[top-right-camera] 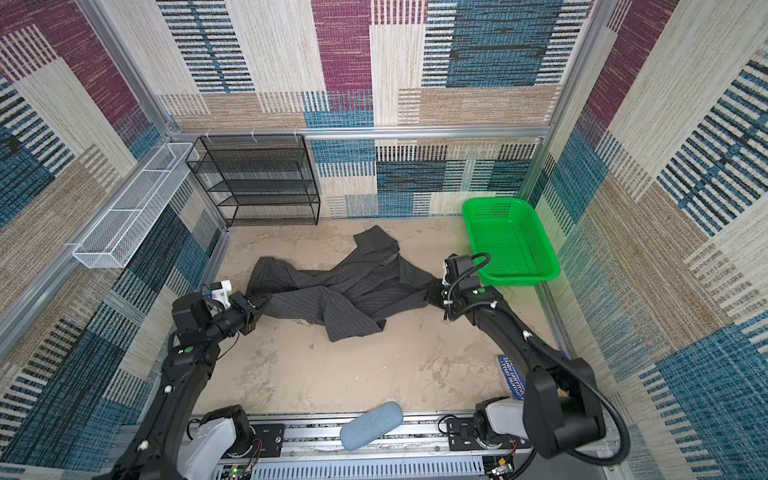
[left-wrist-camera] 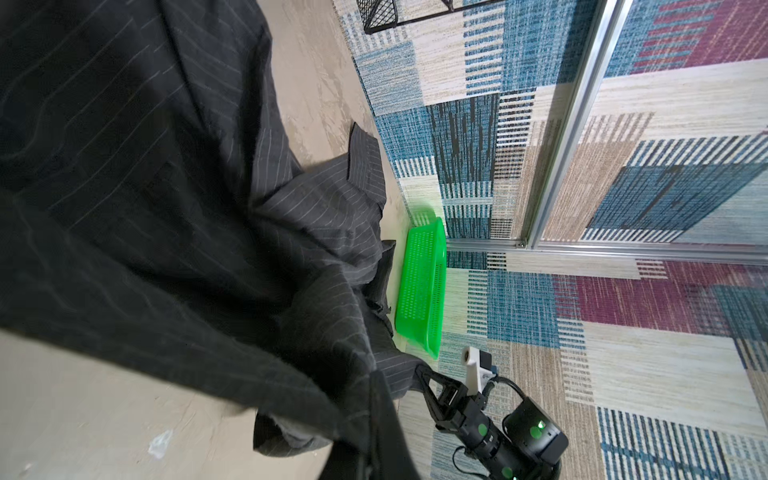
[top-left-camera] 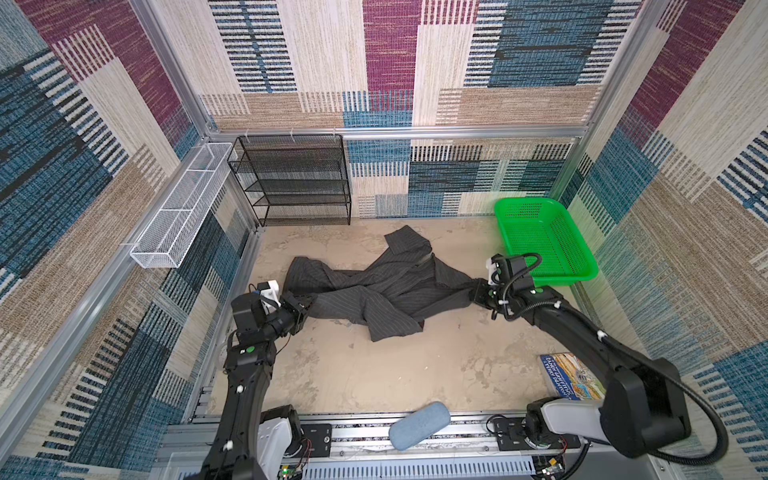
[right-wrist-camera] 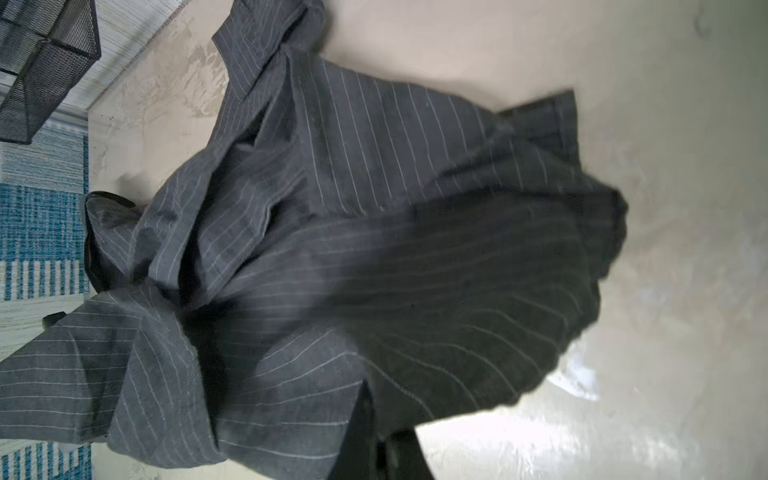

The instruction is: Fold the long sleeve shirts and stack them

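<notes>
The shirt's middle (top-left-camera: 384, 286) is bunched up, so I should use my left gripper and my right gripper to spread the shirt's body flat toward the back of the table (top-left-camera: 457, 241) before I fold it.
One long sleeve shirt (top-left-camera: 374, 291) (top-right-camera: 332, 291), dark charcoal with thin pale pinstripes, lies crumpled and stretched sideways across the middle of the beige table. My left gripper (top-left-camera: 309, 305) (top-right-camera: 266, 301) is shut on its left end. My right gripper (top-left-camera: 471, 291) (top-right-camera: 428, 291) is shut on its right end, and in the left wrist view the right gripper (left-wrist-camera: 419, 370) pinches a bunched tip of cloth. The left side of the left wrist view is filled by the shirt (left-wrist-camera: 166, 208), which hides most of the left gripper (left-wrist-camera: 376, 415). In the right wrist view the shirt (right-wrist-camera: 374, 249) hangs from the shut right gripper (right-wrist-camera: 374, 436).
A green plastic basket (top-left-camera: 540, 241) (top-right-camera: 511, 241) stands at the back right, just behind my right wrist. A black mesh shelf (top-left-camera: 291, 178) stands against the back wall, and a white wire basket (top-left-camera: 183, 208) hangs on the left wall. A book (top-left-camera: 573, 376) and a blue-grey pad (top-left-camera: 419, 424) lie near the front.
</notes>
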`<state>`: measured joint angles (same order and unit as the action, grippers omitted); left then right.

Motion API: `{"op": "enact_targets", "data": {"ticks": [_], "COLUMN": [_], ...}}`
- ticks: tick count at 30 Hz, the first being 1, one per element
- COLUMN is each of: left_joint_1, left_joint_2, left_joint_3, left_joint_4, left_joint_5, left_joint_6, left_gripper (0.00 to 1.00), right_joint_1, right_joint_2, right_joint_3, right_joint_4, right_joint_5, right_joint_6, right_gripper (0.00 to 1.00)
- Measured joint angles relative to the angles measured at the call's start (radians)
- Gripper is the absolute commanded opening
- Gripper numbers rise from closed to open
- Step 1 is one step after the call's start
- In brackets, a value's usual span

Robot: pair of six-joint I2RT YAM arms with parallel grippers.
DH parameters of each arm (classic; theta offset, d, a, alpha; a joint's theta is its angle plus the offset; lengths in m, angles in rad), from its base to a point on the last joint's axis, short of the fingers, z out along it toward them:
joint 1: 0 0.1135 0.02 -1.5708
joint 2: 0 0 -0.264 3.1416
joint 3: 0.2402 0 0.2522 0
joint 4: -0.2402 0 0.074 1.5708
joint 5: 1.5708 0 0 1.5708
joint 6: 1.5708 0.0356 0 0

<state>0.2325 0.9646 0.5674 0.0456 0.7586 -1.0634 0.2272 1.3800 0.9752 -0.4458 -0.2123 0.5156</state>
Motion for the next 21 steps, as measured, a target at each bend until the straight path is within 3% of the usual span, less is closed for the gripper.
{"op": "enact_targets", "data": {"ticks": [5,9,13,17,21], "left_joint_1": [-0.014,-0.027,-0.032,-0.032,-0.03], "left_joint_2": [0.259,0.378,0.414,0.324,0.127], "left_joint_3": [0.338,0.64,0.847,0.786,0.457], "left_joint_4": [0.146,0.191,0.228,0.259,0.248], "left_joint_5": [-0.002,0.008,0.031,0.04,0.055], "left_joint_6": [-0.045,-0.065,-0.088,-0.094,-0.085], "left_gripper": [0.0,0.0,0.0,0.0,0.0], "right_joint_1": [-0.063,-0.081,-0.082,-0.082,-0.083], "right_joint_2": [0.257,0.407,0.434,0.291,0.045], "right_joint_3": [0.464,0.84,1.036,0.879,0.404], "right_joint_4": [-0.03,-0.085,-0.137,-0.115,-0.031], "right_joint_5": [-0.028,-0.043,-0.063,-0.084,-0.124], "right_joint_6": [-0.111,-0.198,-0.257,-0.298,-0.306], "right_gripper": [0.01,0.0,0.0,0.0,0.0]}}
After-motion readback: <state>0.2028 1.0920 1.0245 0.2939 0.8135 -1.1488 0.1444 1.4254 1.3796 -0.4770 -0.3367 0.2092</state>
